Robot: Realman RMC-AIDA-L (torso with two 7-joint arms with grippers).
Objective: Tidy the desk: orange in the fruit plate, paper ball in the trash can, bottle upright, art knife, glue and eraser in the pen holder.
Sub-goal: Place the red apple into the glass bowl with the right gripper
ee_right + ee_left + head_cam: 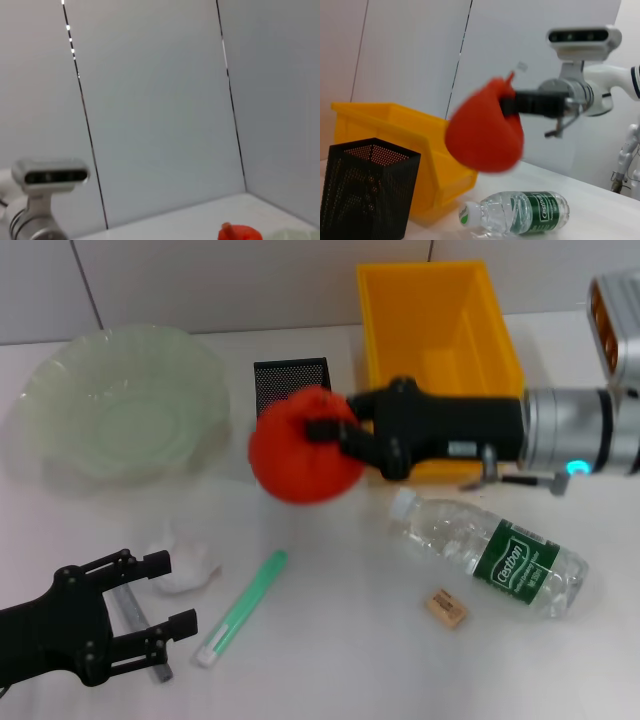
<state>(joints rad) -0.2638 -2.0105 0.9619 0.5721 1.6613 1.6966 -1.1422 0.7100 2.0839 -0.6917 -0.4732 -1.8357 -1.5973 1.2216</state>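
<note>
My right gripper should carry on moving past the pen holder and let go over the fruit plate, with the red fruit (300, 452) lifted high and the fruit plate (132, 415) open and empty.
My right gripper (325, 428) is shut on the red fruit, holding it in the air in front of the black mesh pen holder (290, 382); the left wrist view also shows the red fruit lifted above the table. To the left lies the pale green fruit plate (60, 375). The bottle (500, 555) lies on its side at the right, with the tan eraser (446, 607) near it. My left gripper (165, 592) is open at the front left, over the grey art knife (132, 612), beside the paper ball (190, 568) and the green glue (243, 606).
The yellow trash can (400, 290) stands at the back, behind my right arm. In the left wrist view the pen holder (362, 192) stands in front of the trash can (395, 125), with the bottle (520, 212) lying to their side.
</note>
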